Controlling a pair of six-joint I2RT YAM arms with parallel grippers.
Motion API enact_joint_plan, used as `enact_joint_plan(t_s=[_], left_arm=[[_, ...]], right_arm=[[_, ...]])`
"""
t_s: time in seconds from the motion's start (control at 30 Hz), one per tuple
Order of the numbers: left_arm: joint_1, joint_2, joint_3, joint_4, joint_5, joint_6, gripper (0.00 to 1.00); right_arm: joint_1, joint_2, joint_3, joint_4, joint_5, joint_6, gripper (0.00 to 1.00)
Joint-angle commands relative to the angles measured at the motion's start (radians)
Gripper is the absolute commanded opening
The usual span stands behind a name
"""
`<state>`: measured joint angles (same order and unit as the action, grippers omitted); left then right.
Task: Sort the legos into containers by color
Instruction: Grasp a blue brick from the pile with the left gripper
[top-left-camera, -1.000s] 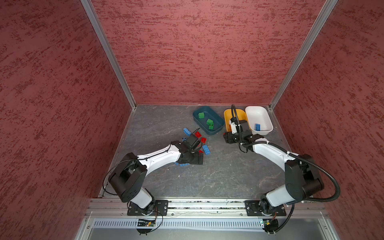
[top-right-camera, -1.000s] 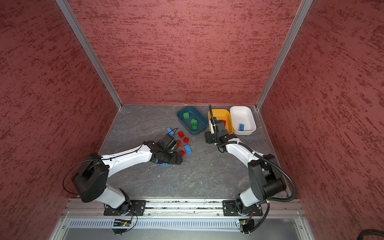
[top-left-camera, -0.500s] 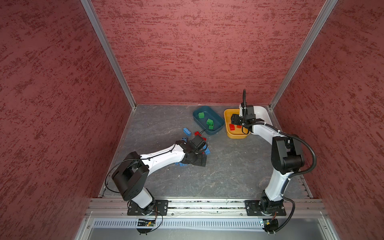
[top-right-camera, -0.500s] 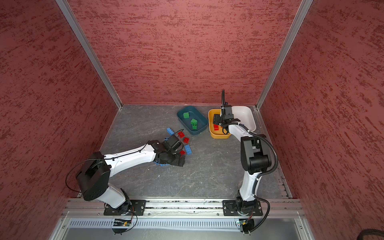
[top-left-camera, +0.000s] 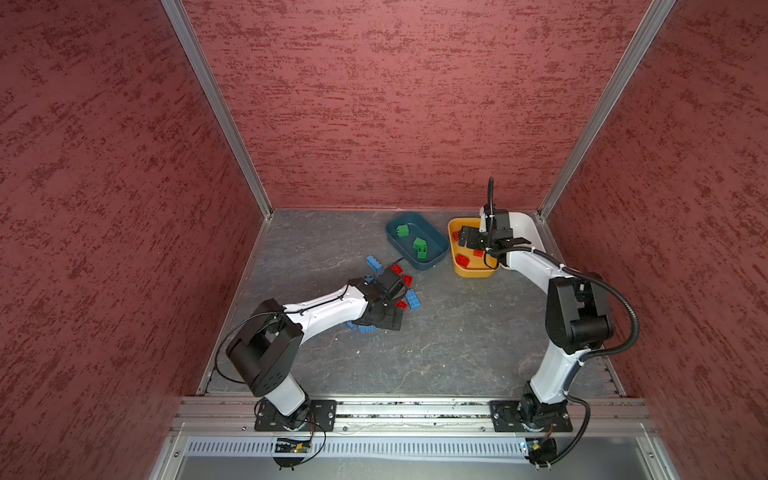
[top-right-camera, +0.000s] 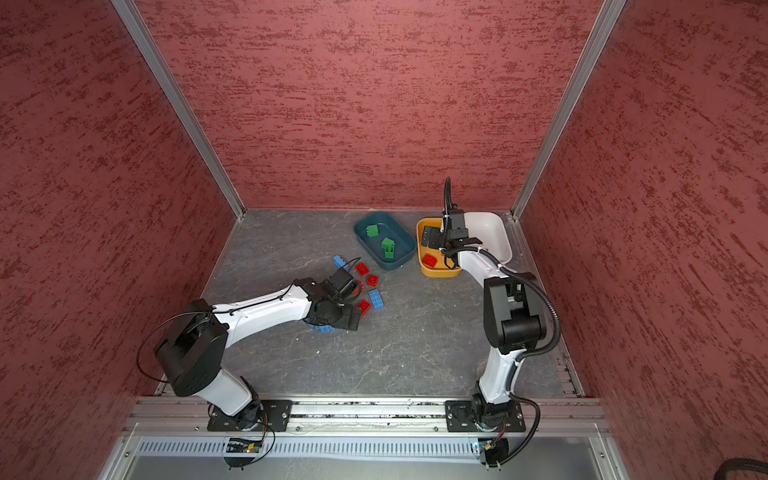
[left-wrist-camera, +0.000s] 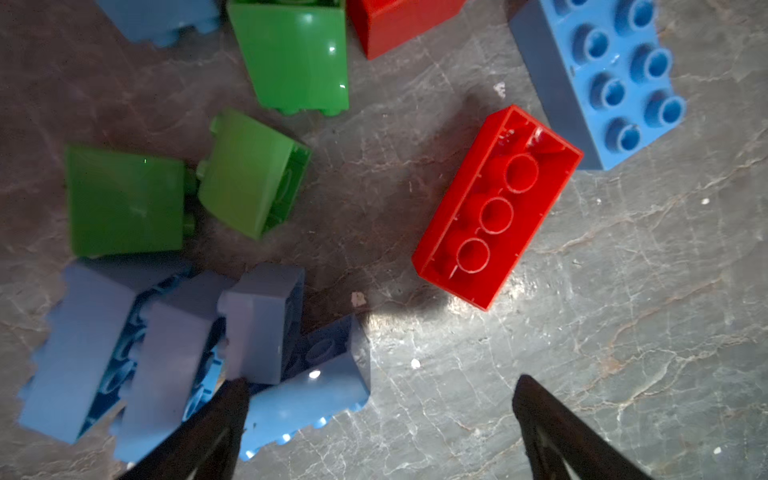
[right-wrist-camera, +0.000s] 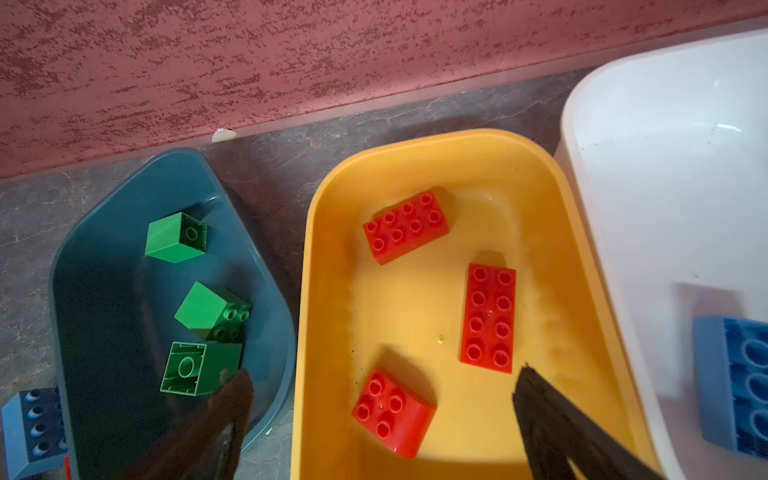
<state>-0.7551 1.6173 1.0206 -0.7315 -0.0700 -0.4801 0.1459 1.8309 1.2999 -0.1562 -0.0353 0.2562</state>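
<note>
The white container (top-left-camera: 524, 230) is too far away for my left gripper to reach, so next I pick up the blue lego at the pile's edge (left-wrist-camera: 310, 397) and hand it over to my right gripper.
My right gripper (right-wrist-camera: 384, 374) hangs open over the orange-yellow container (right-wrist-camera: 436, 135), nothing between its fingers. Three red legos lie in that tub; a square one (right-wrist-camera: 392, 413) sits just below the jaws. The dark teal container (right-wrist-camera: 174, 153) holds three green legos (right-wrist-camera: 212, 309). The white container (right-wrist-camera: 623, 124) holds a blue lego (right-wrist-camera: 731, 382). My left gripper (left-wrist-camera: 380, 382) is open low over the loose pile, with one finger against a blue lego (left-wrist-camera: 303, 395). An upturned red oblong lego (left-wrist-camera: 496, 205) lies just ahead of it.
In both top views the three tubs (top-left-camera: 409, 214) stand in a row at the back right by the wall. Loose red and blue bricks (top-left-camera: 412, 299) lie mid-floor around my left gripper (top-left-camera: 384, 309). Green bricks (left-wrist-camera: 124, 199) and a blue oblong (left-wrist-camera: 598, 79) show in the left wrist view.
My right arm swung back from the floor in front of the tubs to above the orange-yellow one, and its jaws spread wide. My left gripper shifted slightly over the pile.
</note>
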Motion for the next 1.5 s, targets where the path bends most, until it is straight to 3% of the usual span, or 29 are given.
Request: enact_joint_plan(t_s=[0.0, 0.23, 0.43, 0.6, 0.73, 0.83, 1.3, 1.47], left_arm=[[-0.026, 0.033, -0.014, 0.001, 0.042, -0.012, 1.0], [-0.082, 0.045, 0.004, 0.003, 0.064, -0.038, 0.94], [-0.081, -0.014, -0.001, -0.022, -0.045, -0.021, 0.97], [-0.031, -0.106, -0.061, 0.014, -0.06, 0.009, 1.0], [0.043, -0.085, -0.097, 0.038, 0.0, 0.047, 0.99], [0.051, -0.058, -0.093, 0.046, 0.031, 0.087, 0.99], [-0.077, -0.028, -0.108, 0.017, 0.09, 0.046, 0.93], [-0.106, 0.004, -0.113, 0.003, 0.041, 0.007, 0.84]], right_arm=[[0.0, -0.035, -0.019, 0.034, -0.024, 0.018, 0.99], [0.001, -0.058, -0.053, 0.058, -0.057, 0.061, 0.99], [0.0, -0.073, -0.067, 0.059, -0.065, 0.086, 0.99], [0.004, -0.088, -0.079, 0.066, -0.045, 0.126, 0.99], [0.007, -0.101, -0.105, 0.107, -0.037, 0.156, 0.99], [0.008, -0.106, -0.109, 0.111, -0.038, 0.16, 0.99], [0.017, -0.109, -0.155, 0.141, -0.059, 0.172, 0.99], [0.024, -0.117, -0.177, 0.141, -0.065, 0.172, 0.99]])
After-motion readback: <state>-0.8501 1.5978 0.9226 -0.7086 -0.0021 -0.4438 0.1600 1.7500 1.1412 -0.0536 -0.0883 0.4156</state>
